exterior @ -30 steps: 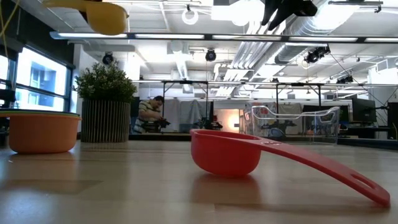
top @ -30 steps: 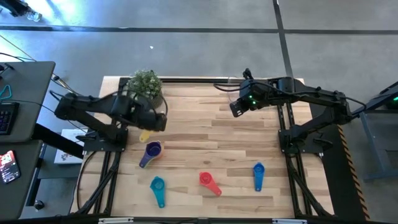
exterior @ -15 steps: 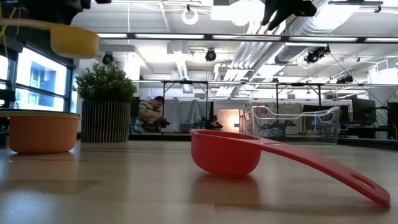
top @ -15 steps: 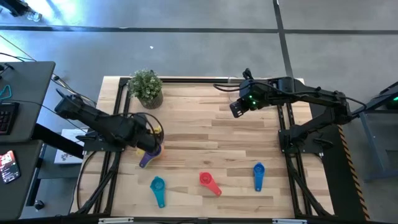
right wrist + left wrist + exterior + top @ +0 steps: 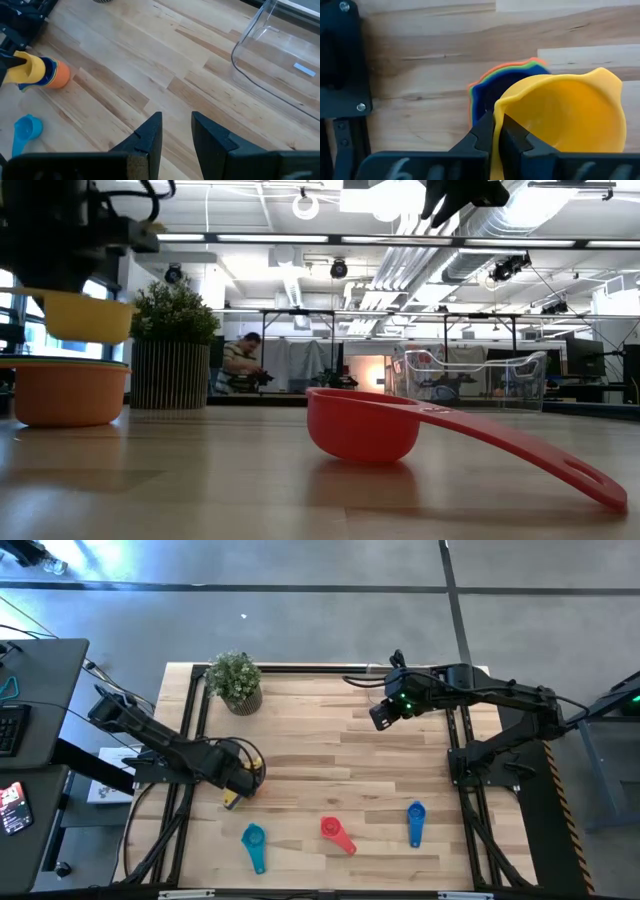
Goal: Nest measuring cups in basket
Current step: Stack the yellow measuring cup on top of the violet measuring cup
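My left gripper keeps lowering the yellow cup (image 5: 88, 320), which hangs level with its opening up just above the nested stack (image 5: 66, 365), until the cup's bowl sits inside, and then lets go.
My left gripper (image 5: 243, 777) is shut on the yellow measuring cup (image 5: 88, 316). It holds the cup just above a nested stack (image 5: 68, 390) of orange, green and purple cups that rests on its base on the table. The left wrist view shows the stack (image 5: 482, 92) behind the yellow bowl (image 5: 565, 115). The red cup (image 5: 335, 832), light blue cup (image 5: 253, 840) and blue cup (image 5: 415, 821) lie apart near the table's near edge. My right gripper (image 5: 176, 125) hangs open, high over the far right part of the table, next to the clear basket (image 5: 280, 55). My left gripper pinches the yellow cup's side wall at the rim (image 5: 494, 107), one finger (image 5: 514, 136) inside the bowl and one (image 5: 481, 135) outside. It comes from above, pointing down. The cup is lifted clear, level with its mouth up, a small gap above the stack's rim (image 5: 66, 362).
A potted plant (image 5: 235, 680) stands at the far left corner. The basket (image 5: 470, 378) sits at the far right. The table's middle is bare wood. Black frame rails run along the left and right edges.
My left gripper has carried the yellow cup from beside the plant toward the table's near edge and downward. The cup now hangs just over the nested stack, where it was high above the table a second ago. It has stayed shut on the cup.
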Action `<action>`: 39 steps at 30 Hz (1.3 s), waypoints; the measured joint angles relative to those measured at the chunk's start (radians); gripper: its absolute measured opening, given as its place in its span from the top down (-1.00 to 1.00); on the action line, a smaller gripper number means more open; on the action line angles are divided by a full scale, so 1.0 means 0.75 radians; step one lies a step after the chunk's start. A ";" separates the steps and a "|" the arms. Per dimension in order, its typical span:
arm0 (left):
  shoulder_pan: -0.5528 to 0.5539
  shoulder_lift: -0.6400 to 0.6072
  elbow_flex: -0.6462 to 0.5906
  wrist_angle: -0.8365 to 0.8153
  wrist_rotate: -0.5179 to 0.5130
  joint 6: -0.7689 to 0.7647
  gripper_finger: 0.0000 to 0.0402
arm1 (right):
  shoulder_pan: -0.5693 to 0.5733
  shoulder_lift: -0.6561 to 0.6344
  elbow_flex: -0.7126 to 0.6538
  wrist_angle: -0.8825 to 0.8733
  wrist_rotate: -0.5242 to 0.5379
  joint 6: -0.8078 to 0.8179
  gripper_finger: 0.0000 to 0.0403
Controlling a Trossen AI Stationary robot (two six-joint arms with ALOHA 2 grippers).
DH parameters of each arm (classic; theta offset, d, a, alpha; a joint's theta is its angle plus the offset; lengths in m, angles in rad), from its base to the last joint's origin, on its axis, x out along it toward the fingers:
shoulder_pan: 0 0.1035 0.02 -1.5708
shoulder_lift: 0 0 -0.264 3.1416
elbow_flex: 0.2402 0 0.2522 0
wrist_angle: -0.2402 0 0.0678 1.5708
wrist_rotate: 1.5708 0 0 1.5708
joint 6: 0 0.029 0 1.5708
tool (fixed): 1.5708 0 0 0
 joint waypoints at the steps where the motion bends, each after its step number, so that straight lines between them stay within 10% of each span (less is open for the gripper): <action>1: 0.000 0.000 -0.012 0.005 0.014 0.000 0.97 | 0.000 0.000 0.000 0.000 0.000 0.000 0.52; 39: 0.074 -0.001 -0.151 0.278 0.085 0.081 0.63 | 0.000 0.004 0.000 0.000 -0.008 -0.034 0.52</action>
